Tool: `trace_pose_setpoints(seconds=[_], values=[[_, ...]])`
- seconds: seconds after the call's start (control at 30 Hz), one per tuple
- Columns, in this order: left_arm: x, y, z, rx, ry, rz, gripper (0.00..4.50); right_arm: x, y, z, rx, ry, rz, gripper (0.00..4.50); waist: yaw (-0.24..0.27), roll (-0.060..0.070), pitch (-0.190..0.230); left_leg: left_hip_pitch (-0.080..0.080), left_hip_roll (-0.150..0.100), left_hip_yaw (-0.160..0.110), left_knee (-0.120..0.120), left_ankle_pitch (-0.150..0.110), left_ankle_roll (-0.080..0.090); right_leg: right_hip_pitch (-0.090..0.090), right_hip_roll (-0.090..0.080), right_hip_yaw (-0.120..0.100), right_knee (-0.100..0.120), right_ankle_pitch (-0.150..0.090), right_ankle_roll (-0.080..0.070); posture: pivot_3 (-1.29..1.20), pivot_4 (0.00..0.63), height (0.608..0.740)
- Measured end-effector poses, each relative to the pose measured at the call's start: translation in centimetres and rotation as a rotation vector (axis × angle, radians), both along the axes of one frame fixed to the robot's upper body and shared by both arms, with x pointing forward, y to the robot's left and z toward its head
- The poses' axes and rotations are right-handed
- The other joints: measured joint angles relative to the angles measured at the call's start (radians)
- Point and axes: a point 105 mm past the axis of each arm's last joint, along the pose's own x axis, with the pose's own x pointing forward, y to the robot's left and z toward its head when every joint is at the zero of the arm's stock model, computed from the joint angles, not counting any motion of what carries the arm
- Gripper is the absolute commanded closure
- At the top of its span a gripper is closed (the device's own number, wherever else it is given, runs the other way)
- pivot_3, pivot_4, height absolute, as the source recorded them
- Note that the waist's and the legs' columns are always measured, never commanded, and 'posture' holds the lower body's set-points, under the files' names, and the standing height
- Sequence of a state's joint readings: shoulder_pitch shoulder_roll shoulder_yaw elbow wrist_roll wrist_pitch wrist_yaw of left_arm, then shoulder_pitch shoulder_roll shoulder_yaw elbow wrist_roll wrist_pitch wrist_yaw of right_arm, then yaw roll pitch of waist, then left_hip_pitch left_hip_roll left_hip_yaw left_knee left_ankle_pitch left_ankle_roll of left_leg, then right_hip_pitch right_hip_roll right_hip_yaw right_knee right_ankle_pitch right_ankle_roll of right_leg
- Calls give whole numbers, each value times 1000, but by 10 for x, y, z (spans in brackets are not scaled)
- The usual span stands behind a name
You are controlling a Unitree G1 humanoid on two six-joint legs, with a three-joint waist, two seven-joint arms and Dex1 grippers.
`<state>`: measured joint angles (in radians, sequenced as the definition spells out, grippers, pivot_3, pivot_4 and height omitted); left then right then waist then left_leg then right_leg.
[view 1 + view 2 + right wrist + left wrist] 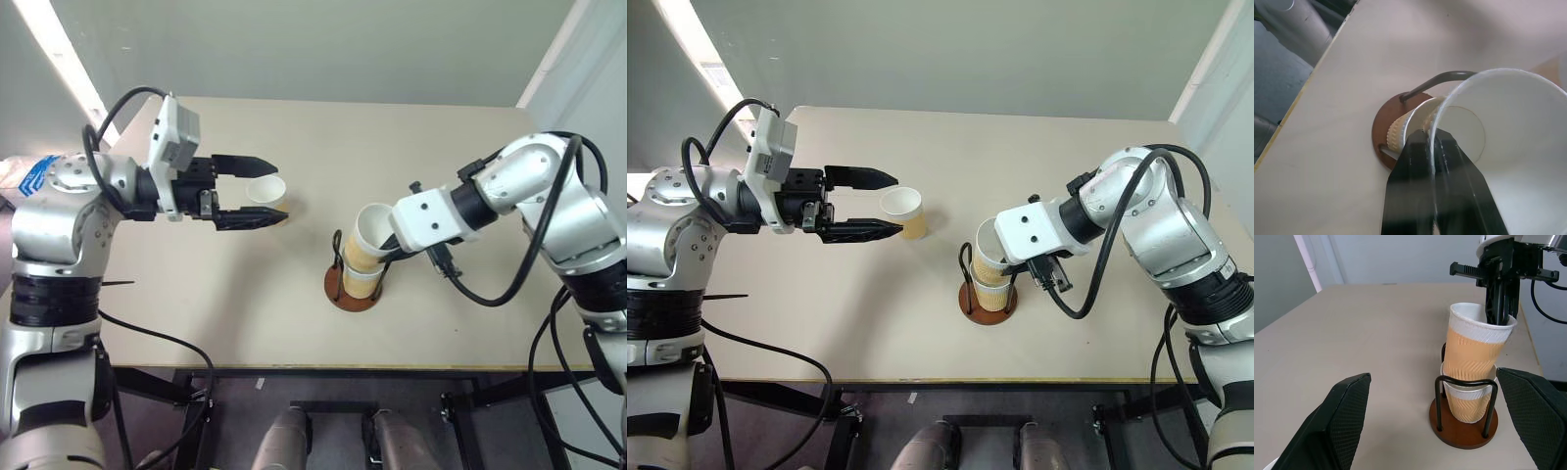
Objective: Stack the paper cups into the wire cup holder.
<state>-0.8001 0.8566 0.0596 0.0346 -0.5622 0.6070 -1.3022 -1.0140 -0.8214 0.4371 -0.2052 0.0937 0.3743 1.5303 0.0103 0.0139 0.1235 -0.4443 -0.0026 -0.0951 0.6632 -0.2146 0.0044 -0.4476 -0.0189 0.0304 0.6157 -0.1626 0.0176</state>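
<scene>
The tilted cup will go deep into the stack when I lower it, because its narrow bottom [1467, 372] fits inside the seated cup.
The wire cup holder [350, 297] stands near the table's middle with one paper cup [1469, 404] seated between its black loops. A second paper cup [370, 235] leans tilted with its bottom inside that seated cup. My right gripper [1432, 139] is shut on this tilted cup's rim, one finger inside and one outside. A third paper cup [906, 217] stands upright on the table to the left of the holder. My left gripper [280, 190] hovers level above the table beside that cup, open wide, and its fingers [1342, 421] point toward the holder.
The tan table's front edge [294, 368] runs just below the holder. A black cable [490, 294] hangs from my right arm beside the holder. Bare tabletop lies between the standing cup and the holder.
</scene>
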Motion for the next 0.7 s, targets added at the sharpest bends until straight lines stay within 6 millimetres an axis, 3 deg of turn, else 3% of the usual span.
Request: trace_pose_setpoints(seconds=[0.2, 0.37, 0.53, 0.7], values=[[-1, -1, 0, 6, -6, 0, 0, 2, 5, 2, 43, 39, -44, 1568, 0, 0, 0, 0, 0, 0, 0, 0, 0, 0, 0, 0, 0, 0, 0, 0, 150, 740], [4, 0, -2, 37, -34, 35, 0, 4, 2, 21, 150, 72, -123, 1568, 0, 0, 0, 0, 0, 0, 0, 0, 0, 0, 0, 0, 0, 0, -1, 0, 150, 740], [36, 14, -19, 195, -162, 239, 0, 10, -10, 53, 398, 142, -282, 1568, 2, 0, 0, 0, 0, 0, 0, 0, -1, 0, 0, 0, 0, 0, -1, 0, 150, 740], [57, 27, -32, 318, -241, 357, 0, 1, -35, 49, 506, 280, -443, 1568, 5, 0, 0, -1, -1, 0, -1, 0, -2, 0, 0, 0, -1, -1, -1, 0, 150, 740]])
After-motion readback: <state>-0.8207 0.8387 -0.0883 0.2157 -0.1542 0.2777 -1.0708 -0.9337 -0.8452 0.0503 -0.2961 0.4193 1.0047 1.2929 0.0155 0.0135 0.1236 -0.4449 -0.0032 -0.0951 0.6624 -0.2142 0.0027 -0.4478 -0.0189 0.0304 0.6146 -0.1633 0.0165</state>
